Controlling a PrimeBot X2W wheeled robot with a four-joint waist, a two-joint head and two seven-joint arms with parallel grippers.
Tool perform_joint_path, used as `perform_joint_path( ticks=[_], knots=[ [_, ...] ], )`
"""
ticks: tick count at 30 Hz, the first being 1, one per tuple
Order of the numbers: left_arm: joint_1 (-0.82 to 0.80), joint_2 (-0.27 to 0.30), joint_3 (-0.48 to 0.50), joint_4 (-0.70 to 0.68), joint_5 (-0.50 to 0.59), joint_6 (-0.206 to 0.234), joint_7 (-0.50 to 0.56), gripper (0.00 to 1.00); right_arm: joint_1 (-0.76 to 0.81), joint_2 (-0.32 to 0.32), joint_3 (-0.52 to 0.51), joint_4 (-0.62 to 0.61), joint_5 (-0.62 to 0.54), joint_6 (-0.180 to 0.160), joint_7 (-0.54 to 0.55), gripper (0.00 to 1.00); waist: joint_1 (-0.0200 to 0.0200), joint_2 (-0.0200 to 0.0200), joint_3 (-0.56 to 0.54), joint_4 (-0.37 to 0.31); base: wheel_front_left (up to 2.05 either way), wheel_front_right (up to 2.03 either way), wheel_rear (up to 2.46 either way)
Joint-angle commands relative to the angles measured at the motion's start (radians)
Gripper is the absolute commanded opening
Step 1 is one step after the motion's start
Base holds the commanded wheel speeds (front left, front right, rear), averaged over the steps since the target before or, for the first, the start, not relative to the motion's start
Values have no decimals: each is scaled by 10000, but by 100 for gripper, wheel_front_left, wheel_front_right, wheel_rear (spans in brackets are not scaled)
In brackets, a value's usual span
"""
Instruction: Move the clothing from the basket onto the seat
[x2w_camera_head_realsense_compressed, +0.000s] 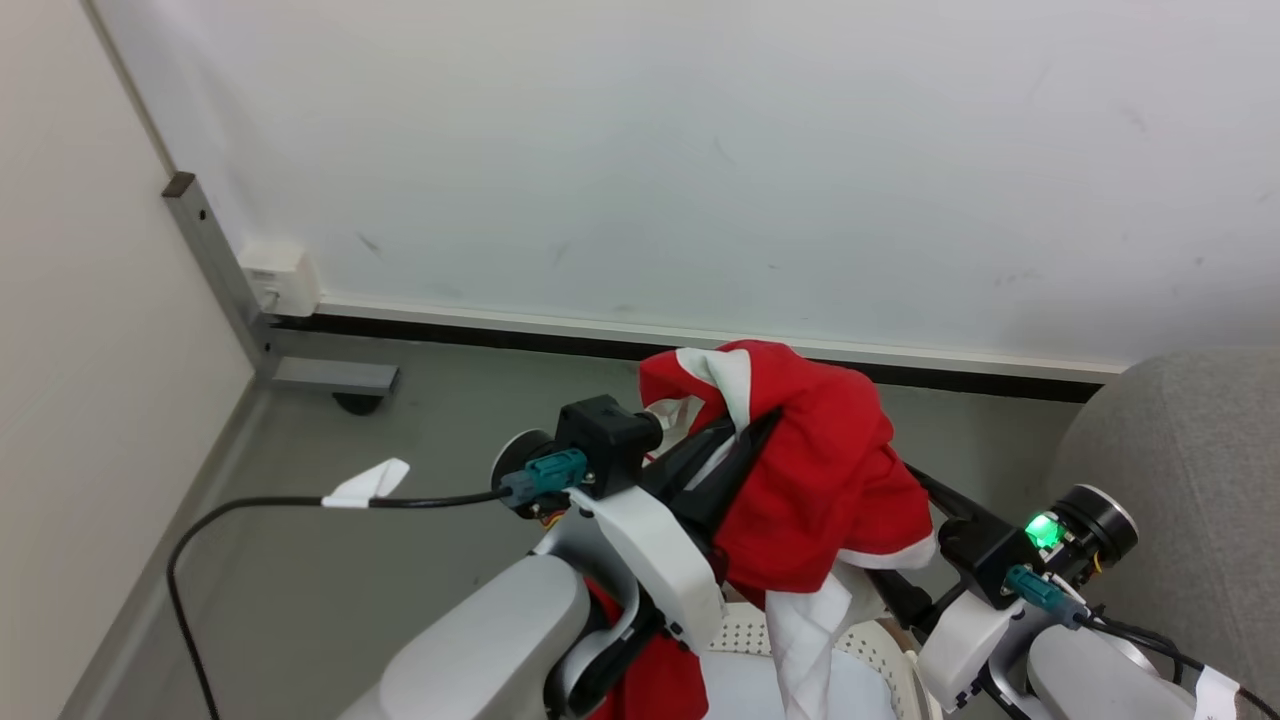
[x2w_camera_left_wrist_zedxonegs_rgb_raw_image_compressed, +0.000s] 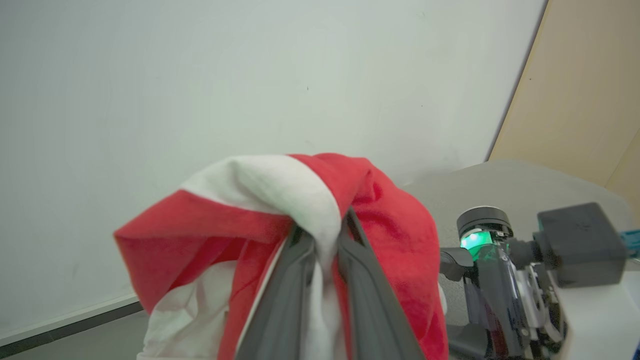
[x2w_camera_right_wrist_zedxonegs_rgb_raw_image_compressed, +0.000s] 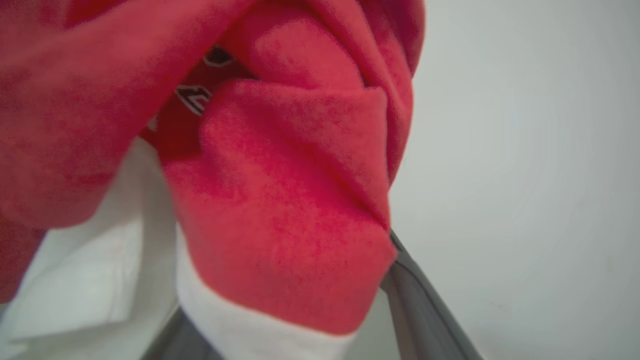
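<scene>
The pale fabric (x2w_camera_head_realsense_compressed: 866, 686) is spread flat inside the basket. It should stay behind when I take the red clothing to the seat.
The red clothing (x2w_camera_head_realsense_compressed: 810, 470) with white panels hangs in the air, bunched over my left gripper (x2w_camera_head_realsense_compressed: 755, 425), which is shut on a fold of it. In the left wrist view the two dark fingers pinch a white band of the clothing (x2w_camera_left_wrist_zedxonegs_rgb_raw_image_compressed: 390, 225) at the left gripper (x2w_camera_left_wrist_zedxonegs_rgb_raw_image_compressed: 325, 227). Below it, the cream perforated basket (x2w_camera_head_realsense_compressed: 870, 640) shows at the bottom edge. My right gripper (x2w_camera_head_realsense_compressed: 915, 480) stands open beside the cloth, its fingers (x2w_camera_right_wrist_zedxonegs_rgb_raw_image_compressed: 425, 310) wide apart with the clothing (x2w_camera_right_wrist_zedxonegs_rgb_raw_image_compressed: 280, 200) hanging between them. The grey seat (x2w_camera_head_realsense_compressed: 1180, 450) rises at the right.
A white wall with a dark baseboard runs behind. At the left floor stand a grey metal leg with a caster (x2w_camera_head_realsense_compressed: 330, 378) and a wall box (x2w_camera_head_realsense_compressed: 280, 275). A black cable (x2w_camera_head_realsense_compressed: 250, 505) loops from my left wrist. Pale fabric (x2w_camera_head_realsense_compressed: 760, 690) lies in the basket.
</scene>
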Motion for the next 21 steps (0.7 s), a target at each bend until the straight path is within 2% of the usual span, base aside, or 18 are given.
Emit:
perform_joint_path(
  ticks=[1, 11, 12, 13, 14, 21],
  knots=[
    [-119, -78, -56, 38, -150, -78, 56, 0, -314, -52, 224, 74, 196, -23, 7, 100, -1, -1, -42, 305, 0, 0, 0],
    [-135, -311, -299, 257, -202, -220, 113, 0, -627, 351, 721, 417, 818, -23, 7, 100, -1, -1, -145, 1004, 0, 0, 0],
    [-124, -305, -301, 275, -217, -214, 105, 0, -619, 357, 732, 493, 894, -25, 7, 73, -1, -1, -153, 1046, 0, 0, 0],
    [-115, -288, -300, 284, -219, -205, 93, 0, -608, 362, 696, 618, 962, -25, 8, 21, -1, -1, -160, 1074, 0, 0, 0],
    [-97, -282, -295, 298, -219, -200, 81, 0, -579, 401, 691, 755, 1031, -25, 8, 0, -1, -1, -168, 1098, 0, 0, 0],
    [152, -154, -231, 478, -336, -112, -1, 0, -120, 499, 156, 239, 1832, -23, 6, 0, -1, -1, -131, 989, 0, 0, 0]
  ],
)
